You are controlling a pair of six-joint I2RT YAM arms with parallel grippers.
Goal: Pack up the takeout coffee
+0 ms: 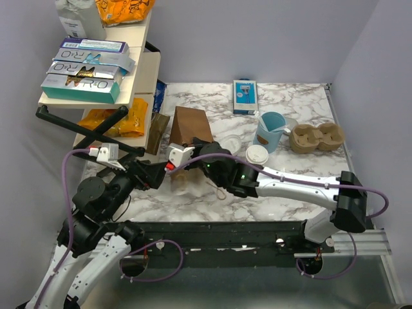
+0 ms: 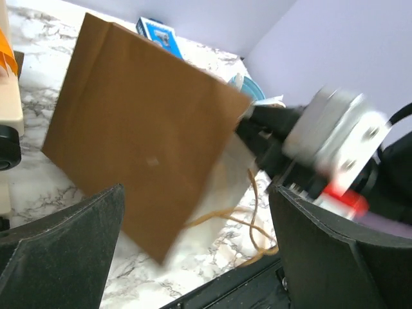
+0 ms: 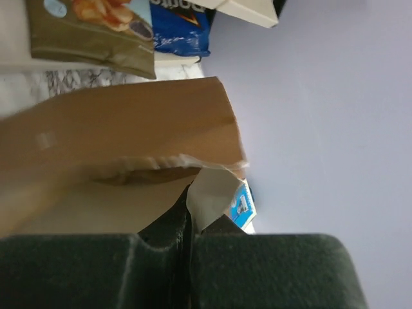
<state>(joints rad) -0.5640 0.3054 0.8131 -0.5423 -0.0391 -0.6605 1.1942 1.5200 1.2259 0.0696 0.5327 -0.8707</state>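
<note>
Next, I turn the bag's opening round with my right gripper before I take the bag's near rim with my left gripper, because the bag's brown side (image 1: 189,123) is facing my left gripper.
The takeout coffee (image 1: 257,155), a small cup with a round white lid on it, stands on the marble table between the brown paper bag (image 1: 190,124) and the blue mug. My right gripper (image 1: 195,147) is shut on the bag's open rim; in the right wrist view (image 3: 192,206) it pinches the pale inner flap of the bag (image 3: 129,129). My left gripper (image 1: 162,174) is open and empty just left of the bag. In the left wrist view (image 2: 193,257) the bag (image 2: 135,135) is blurred ahead of it, and its twine handles (image 2: 254,222) lie on the table.
A light-blue handled mug (image 1: 271,131) and a brown pulp cup carrier (image 1: 317,137) stand at the right. A blue box (image 1: 244,96) lies at the back. A shelf (image 1: 138,38) with boxes and snack bags stands at the left, with dark snack packets (image 1: 157,132) beside the bag.
</note>
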